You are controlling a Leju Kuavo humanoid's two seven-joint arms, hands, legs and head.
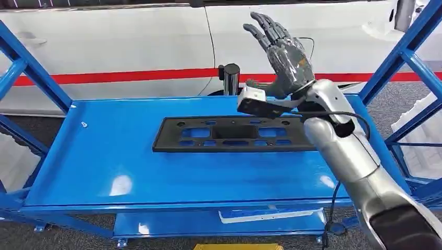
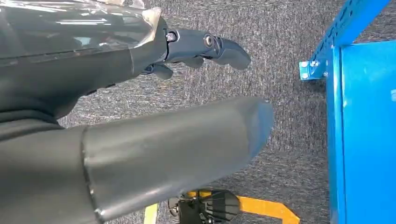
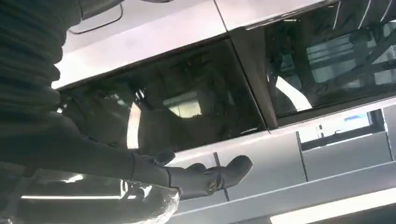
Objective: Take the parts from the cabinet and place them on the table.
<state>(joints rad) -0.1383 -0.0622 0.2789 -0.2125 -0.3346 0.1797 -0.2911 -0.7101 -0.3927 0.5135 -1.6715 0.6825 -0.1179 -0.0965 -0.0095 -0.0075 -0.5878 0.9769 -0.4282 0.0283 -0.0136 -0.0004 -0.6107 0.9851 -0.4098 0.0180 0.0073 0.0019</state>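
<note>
The blue shelf shows through the cut-outs [image 1: 195, 133]. So the long flat black plastic part [image 1: 233, 134] will lift off freely and leave the shelf empty when I raise it.
A long flat black plastic part [image 1: 229, 134] with several rectangular cut-outs lies across the middle of the blue shelf [image 1: 104, 156]. My right hand [image 1: 281, 54] is raised above the part's right end, palm down and fingers spread, holding nothing. The right wrist view shows the same hand's fingers [image 3: 219, 175] stretched out against a white car's side windows. My left hand [image 2: 196, 51] hangs beside the cabinet over grey carpet, its fingers extended and apart with nothing in them.
Blue frame posts [image 1: 396, 62] rise on both sides of the shelf. A white car with a red stripe [image 1: 130, 77] stands behind it. A dark cylinder [image 1: 230, 78] stands at the shelf's back edge. A lower blue shelf [image 1: 219, 224] holds a white strip.
</note>
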